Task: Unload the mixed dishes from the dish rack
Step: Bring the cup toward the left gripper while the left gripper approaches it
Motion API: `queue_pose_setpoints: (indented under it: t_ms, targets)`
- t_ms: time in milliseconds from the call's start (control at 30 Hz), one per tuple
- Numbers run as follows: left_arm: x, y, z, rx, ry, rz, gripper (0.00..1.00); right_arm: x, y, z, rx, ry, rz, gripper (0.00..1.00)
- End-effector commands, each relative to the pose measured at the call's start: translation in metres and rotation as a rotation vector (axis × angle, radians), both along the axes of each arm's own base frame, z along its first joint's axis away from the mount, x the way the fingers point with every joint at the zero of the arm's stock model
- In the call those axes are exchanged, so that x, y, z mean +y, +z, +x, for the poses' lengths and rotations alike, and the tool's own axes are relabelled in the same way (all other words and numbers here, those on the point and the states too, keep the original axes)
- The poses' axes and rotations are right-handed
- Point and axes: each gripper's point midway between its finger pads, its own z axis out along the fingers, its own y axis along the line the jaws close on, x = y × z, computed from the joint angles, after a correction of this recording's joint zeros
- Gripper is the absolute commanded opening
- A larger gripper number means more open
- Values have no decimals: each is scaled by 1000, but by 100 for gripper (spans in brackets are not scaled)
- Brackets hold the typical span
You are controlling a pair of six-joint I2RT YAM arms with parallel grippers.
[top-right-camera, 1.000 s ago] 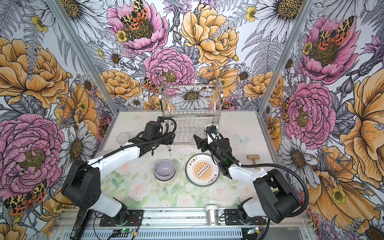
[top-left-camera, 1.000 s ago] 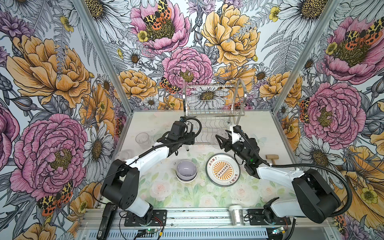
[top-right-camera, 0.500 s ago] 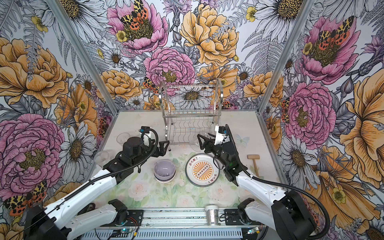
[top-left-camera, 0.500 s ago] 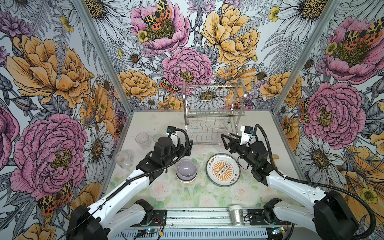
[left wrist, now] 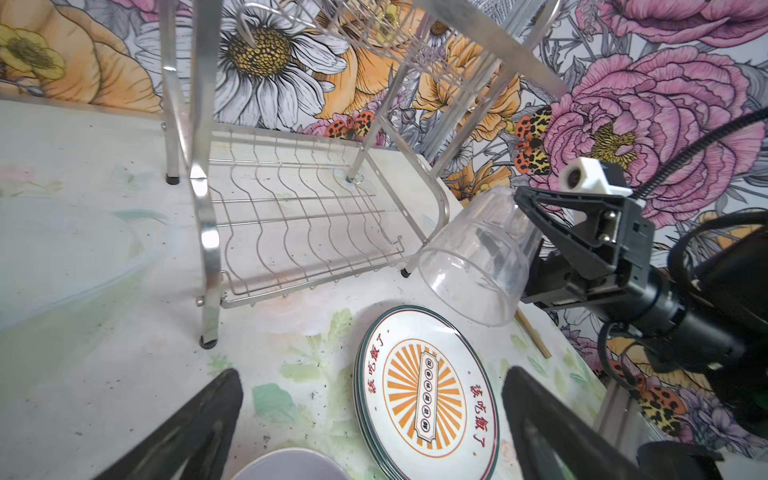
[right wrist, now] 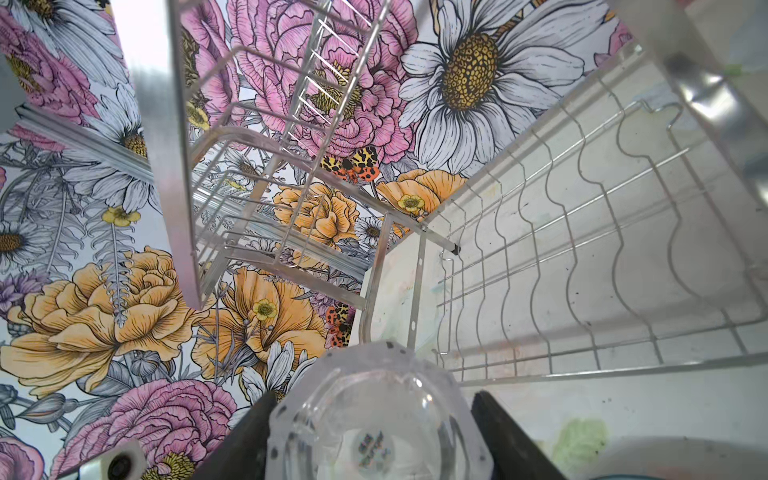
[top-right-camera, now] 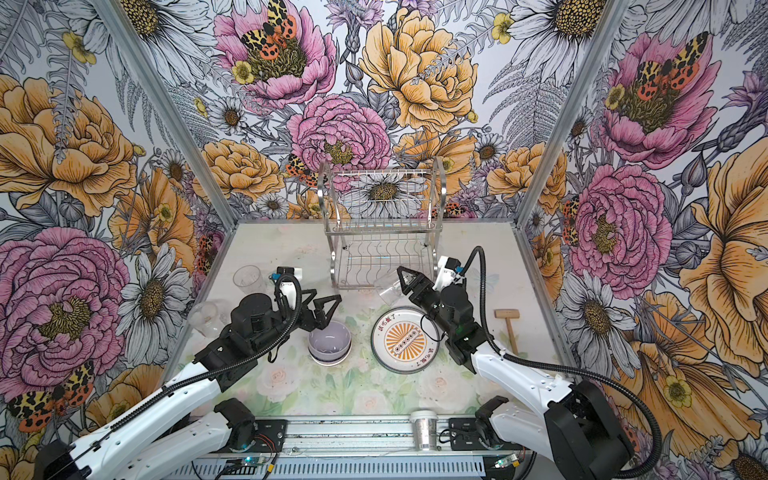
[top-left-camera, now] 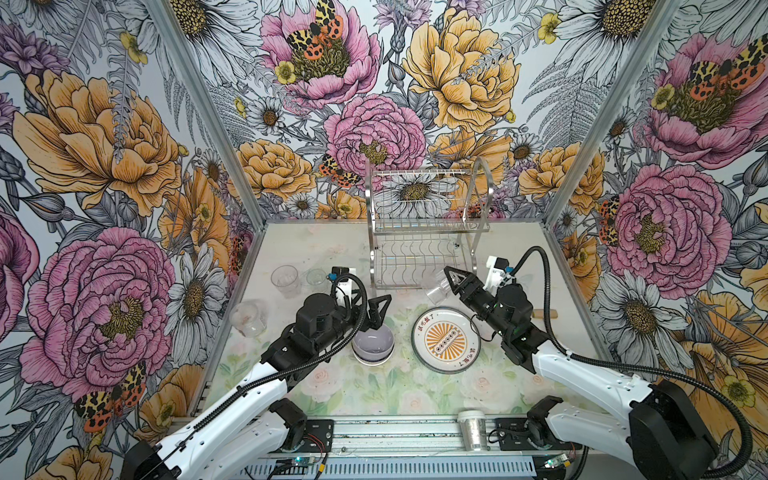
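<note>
The open end of the glass is free and my right gripper is at the clear glass's base (left wrist: 505,206), so my left gripper keeps going toward the glass's rim (left wrist: 478,320) and closes there.
The chrome dish rack (top-left-camera: 424,232) (top-right-camera: 380,232) (left wrist: 291,216) (right wrist: 582,249) stands at the back with both shelves bare. My right gripper (top-left-camera: 446,280) (top-right-camera: 401,278) (right wrist: 374,399) is shut on a clear glass (top-left-camera: 438,289) (top-right-camera: 386,291) (left wrist: 478,262) (right wrist: 374,432), tilted above the table at the rack's front right corner. My left gripper (top-left-camera: 376,313) (top-right-camera: 322,309) (left wrist: 370,378) hangs open and holds nothing, just above the lavender bowl (top-left-camera: 372,345) (top-right-camera: 329,343) (left wrist: 291,465). The orange sunburst plate (top-left-camera: 445,340) (top-right-camera: 405,340) (left wrist: 426,395) tops a small stack beside the bowl.
Three clear glasses (top-left-camera: 285,280) (top-left-camera: 316,276) (top-left-camera: 248,318) stand on the left of the table. A wooden mallet (top-right-camera: 509,322) lies at the right. A silver glittery cup (top-left-camera: 471,428) with a white lid sits on the front rail.
My left arm has drawn back from the rack's front towards the bowl, and its jaws have opened wider. My right arm has shifted its pose, still gripping the glass by the rack.
</note>
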Motion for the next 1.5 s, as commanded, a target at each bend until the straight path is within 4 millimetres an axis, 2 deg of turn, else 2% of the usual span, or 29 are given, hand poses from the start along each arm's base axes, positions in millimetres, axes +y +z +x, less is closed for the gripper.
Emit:
queue_pose_setpoints:
  t_ms: [0, 233, 500, 800, 1167, 1467]
  targets:
    - [-32, 17, -8, -20, -146, -74, 99, 0, 5, 3, 42, -28, 116, 0]
    - [-84, 18, -14, 5, -313, -114, 97, -4, -4, 7, 81, -76, 189, 0]
    - [-120, 24, -4, -10, -376, -142, 96, -8, -8, 7, 97, -96, 227, 0]
    - [-146, 13, 10, 20, -426, -150, 89, -16, -10, 3, 102, -128, 277, 0]
    - [-171, 0, 14, 86, -501, -156, 75, -22, -6, -1, 88, -140, 301, 0]
    - [-179, -6, 14, 108, -525, -160, 49, -23, -7, -1, 88, -138, 309, 0]
